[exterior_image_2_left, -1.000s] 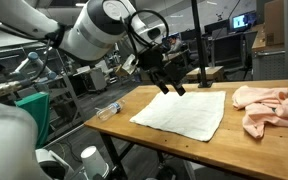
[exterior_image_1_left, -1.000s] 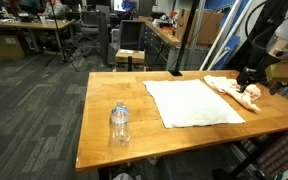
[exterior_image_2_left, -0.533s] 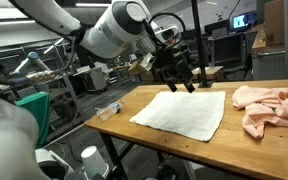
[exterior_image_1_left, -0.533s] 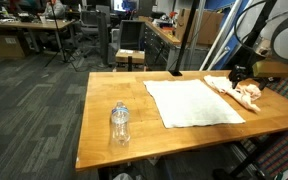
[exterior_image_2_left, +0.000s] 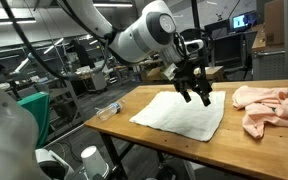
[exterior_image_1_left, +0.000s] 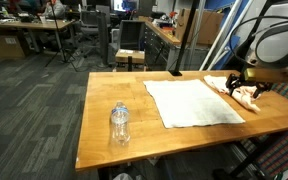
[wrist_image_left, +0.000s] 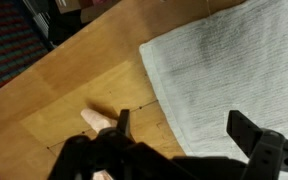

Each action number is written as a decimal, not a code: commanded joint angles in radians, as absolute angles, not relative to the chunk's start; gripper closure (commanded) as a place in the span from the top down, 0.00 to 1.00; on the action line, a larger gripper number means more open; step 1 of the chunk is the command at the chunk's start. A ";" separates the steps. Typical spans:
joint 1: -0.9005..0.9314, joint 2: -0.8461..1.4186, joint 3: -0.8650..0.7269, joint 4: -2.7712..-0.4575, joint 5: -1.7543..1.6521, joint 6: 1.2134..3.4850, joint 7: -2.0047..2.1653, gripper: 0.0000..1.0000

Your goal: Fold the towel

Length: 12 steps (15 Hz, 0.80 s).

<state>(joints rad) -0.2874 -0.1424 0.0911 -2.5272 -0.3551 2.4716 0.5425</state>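
Note:
The white towel (exterior_image_1_left: 191, 103) will hang limp and fold over its resting part when the robot's gripper lifts it, because the towel's edge lies thin and loose on the wood.
A white towel (exterior_image_1_left: 192, 102) lies spread flat on the wooden table (exterior_image_1_left: 114, 90); it also shows in the other exterior view (exterior_image_2_left: 181, 112) and fills the right of the wrist view (wrist_image_left: 234, 70). My gripper (exterior_image_2_left: 199, 95) hangs open and empty above the towel's far edge, near the pink cloth. In an exterior view it is at the table's right side (exterior_image_1_left: 242, 87). In the wrist view the two dark fingers (wrist_image_left: 184, 130) straddle the towel's edge with bare wood beside it.
A crumpled pink cloth (exterior_image_2_left: 266, 105) lies beside the towel, also seen in the other exterior view (exterior_image_1_left: 240, 92). A clear water bottle (exterior_image_1_left: 119, 124) stands near the table's front; it lies far off in the other exterior view (exterior_image_2_left: 108, 108). Office chairs and desks stand behind.
My gripper has moved down and out over the towel's edge next to the pink cloth, staying open. The towel has not moved.

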 commanded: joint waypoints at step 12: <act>-0.119 0.189 -0.058 -2.467 -0.074 2.628 0.418 1.00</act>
<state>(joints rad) -0.1472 0.1529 -0.0313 -2.4878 -0.1515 2.6002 0.4825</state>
